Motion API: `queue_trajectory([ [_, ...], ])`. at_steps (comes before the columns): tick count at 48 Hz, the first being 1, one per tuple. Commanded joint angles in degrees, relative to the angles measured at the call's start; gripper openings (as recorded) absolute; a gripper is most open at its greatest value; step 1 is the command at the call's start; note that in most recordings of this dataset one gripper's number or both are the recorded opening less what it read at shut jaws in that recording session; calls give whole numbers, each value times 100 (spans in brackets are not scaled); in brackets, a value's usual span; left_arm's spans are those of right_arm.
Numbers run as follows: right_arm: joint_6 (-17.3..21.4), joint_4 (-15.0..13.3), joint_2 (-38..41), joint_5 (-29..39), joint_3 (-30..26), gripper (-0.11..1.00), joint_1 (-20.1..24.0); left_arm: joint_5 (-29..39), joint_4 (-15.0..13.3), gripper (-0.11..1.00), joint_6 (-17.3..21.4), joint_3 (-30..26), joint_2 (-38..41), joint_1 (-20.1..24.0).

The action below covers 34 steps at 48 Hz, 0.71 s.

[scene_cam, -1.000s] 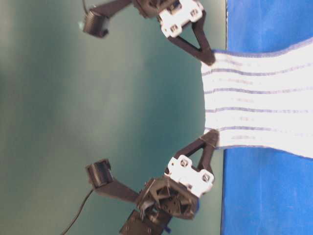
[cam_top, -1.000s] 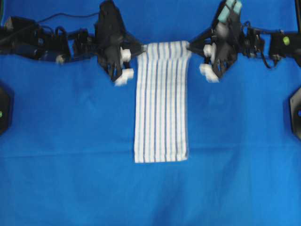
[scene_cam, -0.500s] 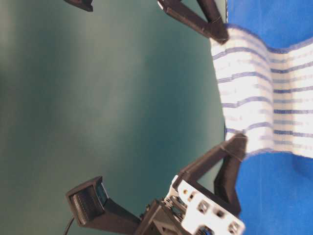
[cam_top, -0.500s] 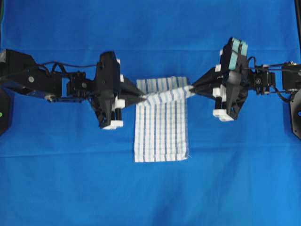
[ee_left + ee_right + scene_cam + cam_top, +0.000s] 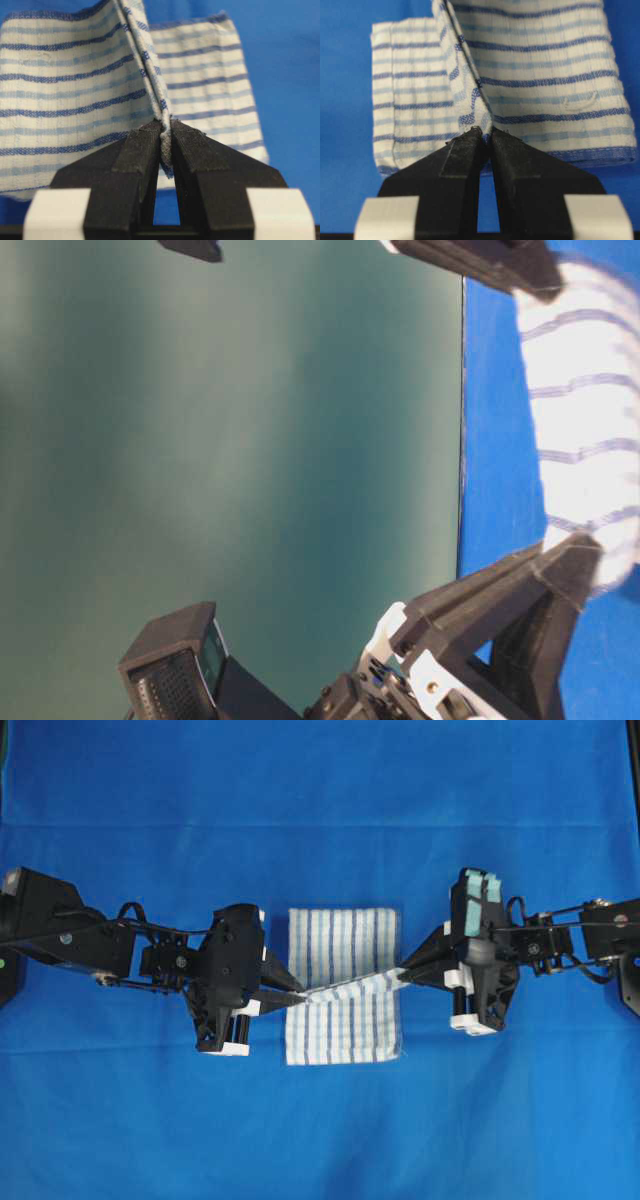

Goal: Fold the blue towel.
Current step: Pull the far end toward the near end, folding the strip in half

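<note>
The blue-striped towel's lifted edge [image 5: 351, 990] is stretched tight over the towel's lower half, so the robot's right gripper goes on lowering that edge toward the towel's lower edge [image 5: 345, 1060] and lets go there.
The towel [image 5: 340, 935], white with thin blue stripes, lies in the middle of the overhead view, partly doubled over itself. One of its edges is lifted and stretched taut between my two grippers, above the towel's lower half. My left gripper [image 5: 299, 998] is shut on the left corner of that edge, and the cloth [image 5: 75, 75] is pinched between its black fingertips [image 5: 165, 127]. My right gripper [image 5: 404, 977] is shut on the right corner, and the towel [image 5: 545, 65] rises from its tips [image 5: 486, 132]. The table-level view shows the towel [image 5: 580, 390] arching up off the surface.
A large plain blue cloth [image 5: 320, 800] covers the whole table under the towel. Both black arms reach in from the left [image 5: 60, 925] and right [image 5: 590, 925] sides. A dark green wall [image 5: 230, 440] stands behind the table.
Both grippers have carried the towel's far edge toward the near edge, over the rest of the towel. The towel's flat outline is now much shorter. Both grips stayed shut.
</note>
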Motion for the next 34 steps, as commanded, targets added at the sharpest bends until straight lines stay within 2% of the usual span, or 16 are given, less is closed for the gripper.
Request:
queue_trajectory([
  [1, 9, 97, 70, 0, -53, 9, 88, 53, -18, 5, -70, -79, -18, -185],
  [13, 9, 237, 387, -9, -158, 9, 352, 18, -18, 5, -237, -158, 255, -396],
  [34, 0, 237, 738, -35, -290, 9, 360, -18, -9, 5, -246, -193, 404, -404],
])
